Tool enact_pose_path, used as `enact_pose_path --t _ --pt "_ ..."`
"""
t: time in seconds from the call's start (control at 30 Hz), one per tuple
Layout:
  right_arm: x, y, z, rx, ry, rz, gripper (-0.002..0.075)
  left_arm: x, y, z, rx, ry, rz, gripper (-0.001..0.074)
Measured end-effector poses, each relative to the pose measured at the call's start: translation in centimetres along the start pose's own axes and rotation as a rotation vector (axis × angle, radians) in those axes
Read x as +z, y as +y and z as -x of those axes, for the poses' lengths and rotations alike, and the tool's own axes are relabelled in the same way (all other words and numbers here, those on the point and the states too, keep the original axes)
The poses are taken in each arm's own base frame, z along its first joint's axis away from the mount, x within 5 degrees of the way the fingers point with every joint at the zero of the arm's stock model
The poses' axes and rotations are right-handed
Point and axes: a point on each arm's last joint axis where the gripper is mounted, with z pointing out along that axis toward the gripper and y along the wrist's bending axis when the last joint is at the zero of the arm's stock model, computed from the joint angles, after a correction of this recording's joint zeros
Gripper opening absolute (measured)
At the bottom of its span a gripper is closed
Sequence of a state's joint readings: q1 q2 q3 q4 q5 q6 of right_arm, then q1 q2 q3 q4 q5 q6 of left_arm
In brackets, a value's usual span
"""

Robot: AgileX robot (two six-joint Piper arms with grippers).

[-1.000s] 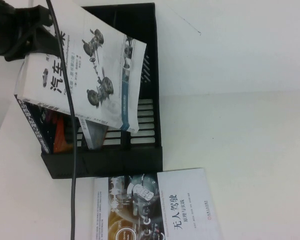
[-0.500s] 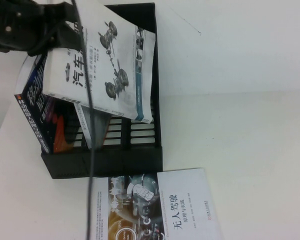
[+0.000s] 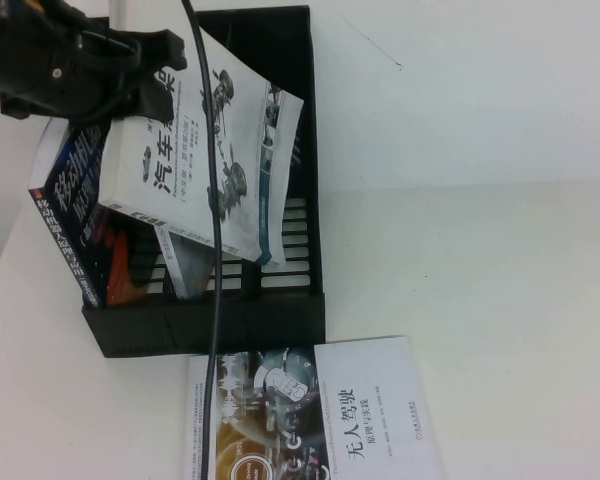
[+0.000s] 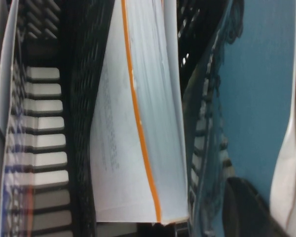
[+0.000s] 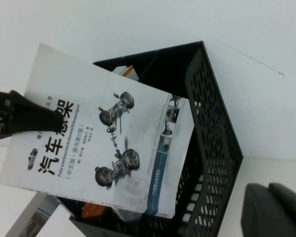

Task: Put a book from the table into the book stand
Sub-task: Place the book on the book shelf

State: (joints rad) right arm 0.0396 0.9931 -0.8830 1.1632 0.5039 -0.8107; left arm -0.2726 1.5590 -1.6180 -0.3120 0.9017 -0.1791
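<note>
The white paperback's lower corner (image 3: 268, 259) extends into the empty slot (image 3: 293, 247), so the robot's left gripper should go on swinging the paperback's spine over until the paperback is upright in that slot.
My left gripper (image 3: 145, 85) is shut on the top edge of the book (image 3: 195, 165), a white paperback with a black title and a grey suspension picture. It holds the book tilted over the middle and right slots of the black book stand (image 3: 302, 200), with the lower corner down near the slotted floor. In the left wrist view one dark finger (image 4: 246, 207) presses on the book's teal back (image 4: 261, 89). The right wrist view shows the book (image 5: 98, 138) over the stand (image 5: 212, 123). My right gripper (image 5: 269, 190) is shut and empty, off to the table's right.
A dark blue book (image 3: 70, 220) stands in the left slot. A white book with an orange edge (image 4: 138, 148) stands in the middle slot. A white book with a dark photo half-cover (image 3: 320, 410) lies on the white table (image 3: 480, 280) in front of the stand.
My left gripper has moved right with the book. The book has shifted from over the left slots towards the right slot and stands steeper.
</note>
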Motion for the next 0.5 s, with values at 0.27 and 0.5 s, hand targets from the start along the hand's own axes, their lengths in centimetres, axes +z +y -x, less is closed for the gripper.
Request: enact_pose_path --t 0.27,0.5 --pt "0.0 0.1 -0.2 0.001 0.018 0.016 -0.0001 2.6 -0.8 -0.2 0.009 0.047 0.042 0.0121" --pt "0.0 0.2 -0.5 0.003 0.036 0.026 -0.0001 5.1 -1.6 -0.5 0.032 0.087 0.068 0.0121"
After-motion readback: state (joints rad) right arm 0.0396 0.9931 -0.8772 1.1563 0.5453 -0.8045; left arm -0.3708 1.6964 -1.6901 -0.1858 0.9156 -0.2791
